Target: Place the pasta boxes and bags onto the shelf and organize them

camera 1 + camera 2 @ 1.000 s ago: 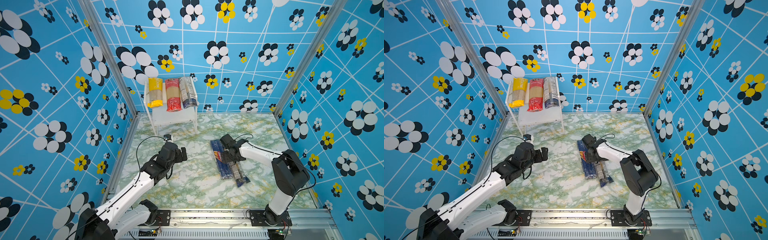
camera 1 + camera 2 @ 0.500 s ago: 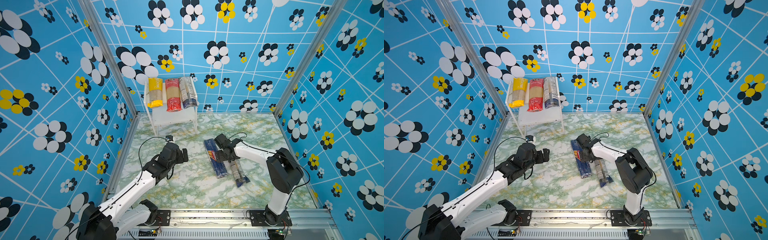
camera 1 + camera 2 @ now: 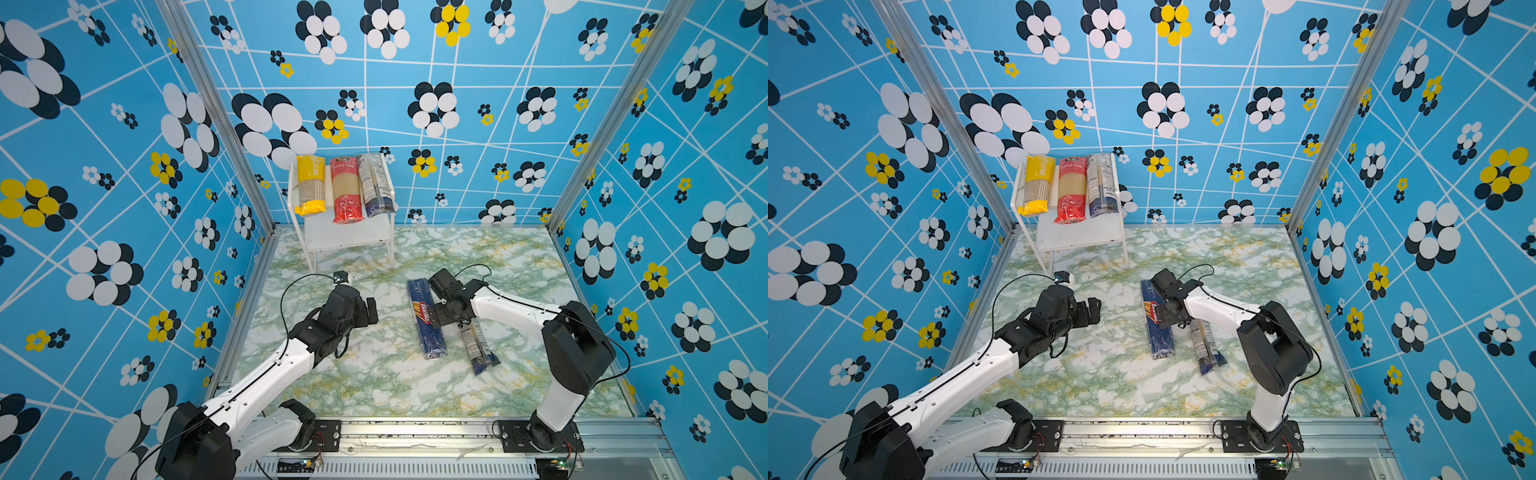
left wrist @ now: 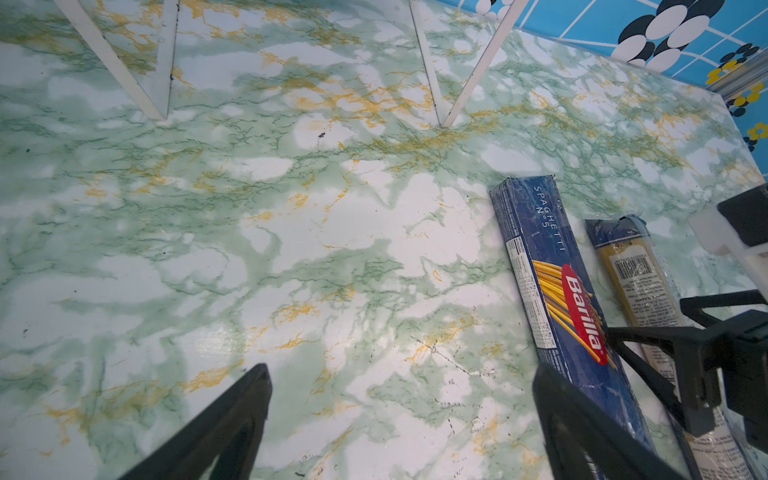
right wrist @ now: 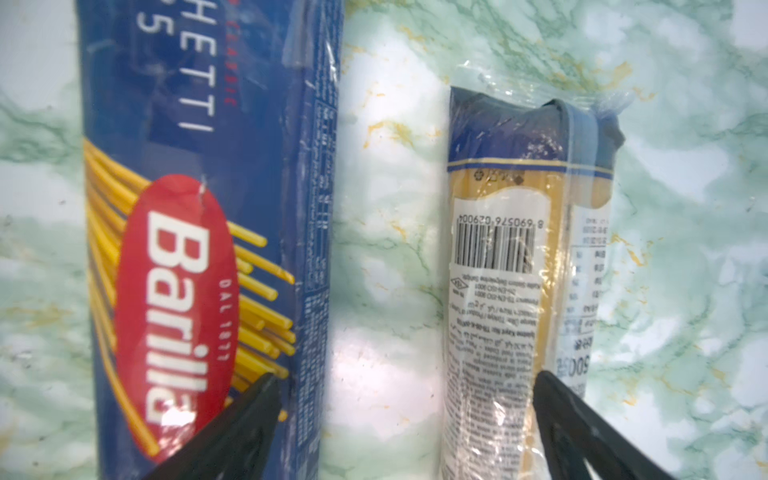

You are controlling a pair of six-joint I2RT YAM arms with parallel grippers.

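The Barilla box [image 3: 423,316] lies at a slant and away from my open left gripper. My right gripper should first push the box's bag-facing side toward my left gripper.
On the marble table a dark blue Barilla box [image 3: 427,328] [image 5: 208,249] lies beside a slim clear bag [image 3: 478,348] [image 5: 498,270], with a gap of table between them. My right gripper [image 3: 448,322] [image 5: 405,376] hangs open above that gap, one finger over the box edge, the other over the bag. My left gripper [image 3: 369,311] [image 4: 401,370] is open and empty, left of the box [image 4: 557,282]. The white shelf [image 3: 347,237] stands at the back. Its top board carries a yellow bag [image 3: 311,185], a red bag [image 3: 346,189] and a clear dark-blue bag [image 3: 375,185].
The shelf's lower board [image 3: 1077,235] is bare. Its thin legs [image 4: 124,70] stand just ahead of my left gripper. Blue flowered walls close in the table on three sides, and a metal rail [image 3: 415,432] runs along the front.
The Barilla box has slid left, away from the clear bag, with my right gripper following it. My left gripper has edged right toward the box.
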